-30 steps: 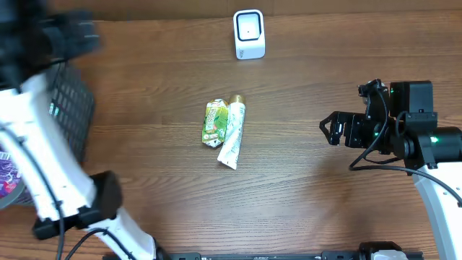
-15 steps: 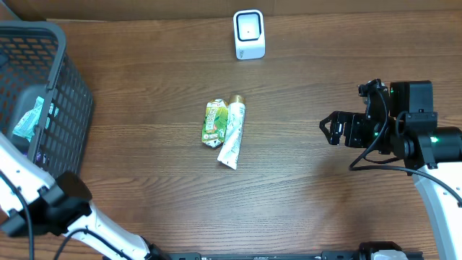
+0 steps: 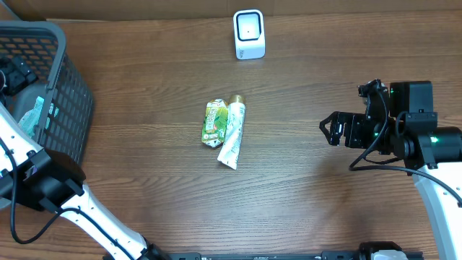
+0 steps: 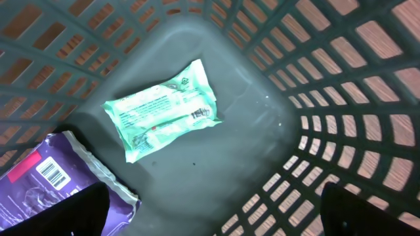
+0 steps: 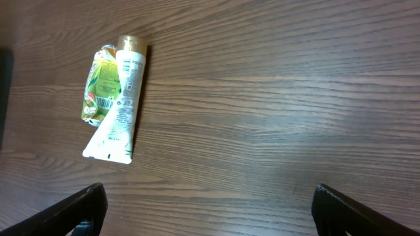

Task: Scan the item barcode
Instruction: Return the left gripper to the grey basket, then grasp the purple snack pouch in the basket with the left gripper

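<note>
My left gripper is going down to the purple packet [image 4: 75, 187], which lies barcode up [image 4: 53, 172], clear of the mint-green packet, so it should keep going down and then close on the purple packet.
My left gripper [image 4: 213, 219] hangs open inside the grey mesh basket [image 3: 68, 108], above its floor, with nothing between the fingers. Below it lie a mint-green packet [image 4: 163, 110] and a purple packet [image 4: 46, 180] with a barcode label facing up, next to my left finger. In the overhead view the left gripper [image 3: 13, 72] shows at the basket's left side. A green pouch [image 3: 214, 123] and a white tube [image 3: 232, 133] lie side by side mid-table. The white scanner [image 3: 249, 34] stands at the back. My right gripper [image 3: 332, 130] hovers open, right of the pair.
The basket's walls close round the left gripper on all sides. In the right wrist view the green pouch [image 5: 100, 88] and white tube [image 5: 118, 105] lie far left, with bare wood below the right gripper [image 5: 210, 213].
The left arm has swung off the basket's top towards the left edge, and its gripper now sits down inside the basket. The right arm and the table items have not moved.
</note>
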Robot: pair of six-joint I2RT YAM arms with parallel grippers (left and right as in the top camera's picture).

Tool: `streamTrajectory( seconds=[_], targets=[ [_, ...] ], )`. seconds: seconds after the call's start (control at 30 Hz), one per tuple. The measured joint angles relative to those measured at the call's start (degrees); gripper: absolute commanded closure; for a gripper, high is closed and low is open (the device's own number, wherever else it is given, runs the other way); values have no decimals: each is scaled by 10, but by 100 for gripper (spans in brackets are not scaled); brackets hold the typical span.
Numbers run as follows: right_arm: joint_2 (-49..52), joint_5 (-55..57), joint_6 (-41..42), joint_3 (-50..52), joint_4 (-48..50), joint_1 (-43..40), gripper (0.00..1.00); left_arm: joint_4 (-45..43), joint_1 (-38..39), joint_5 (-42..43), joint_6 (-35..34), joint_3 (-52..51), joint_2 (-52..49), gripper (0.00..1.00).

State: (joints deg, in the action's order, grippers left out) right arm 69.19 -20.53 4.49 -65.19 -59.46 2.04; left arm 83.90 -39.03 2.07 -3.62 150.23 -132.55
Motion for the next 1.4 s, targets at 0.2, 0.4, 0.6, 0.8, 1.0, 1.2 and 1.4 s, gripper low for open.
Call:
streamTrajectory(
  seconds=[0.2, 0.4, 0.6, 0.8, 1.0, 1.2, 1.4],
  targets=[
    [15, 0, 0, 0, 3, 0, 0, 18, -6, -28, -27, 0, -9, 5],
    [45, 0, 0, 0, 7, 0, 0, 87, -27, -100, -136, 0, -25, 2],
    [63, 0, 0, 0, 14, 0, 0, 127, -57, -120, -184, 0, -26, 3],
    [67, 0, 0, 0, 14, 0, 0, 128, -89, -101, -186, -5, -26, 3],
    [67, 0, 0, 0, 14, 0, 0, 125, -110, -113, -194, -89, -26, 4],
    [68, 0, 0, 0, 14, 0, 0, 92, -116, -139, -209, -172, -26, 6],
    [67, 0, 0, 0, 14, 0, 0, 57, -116, -155, -217, -194, -26, 7]
  ],
)
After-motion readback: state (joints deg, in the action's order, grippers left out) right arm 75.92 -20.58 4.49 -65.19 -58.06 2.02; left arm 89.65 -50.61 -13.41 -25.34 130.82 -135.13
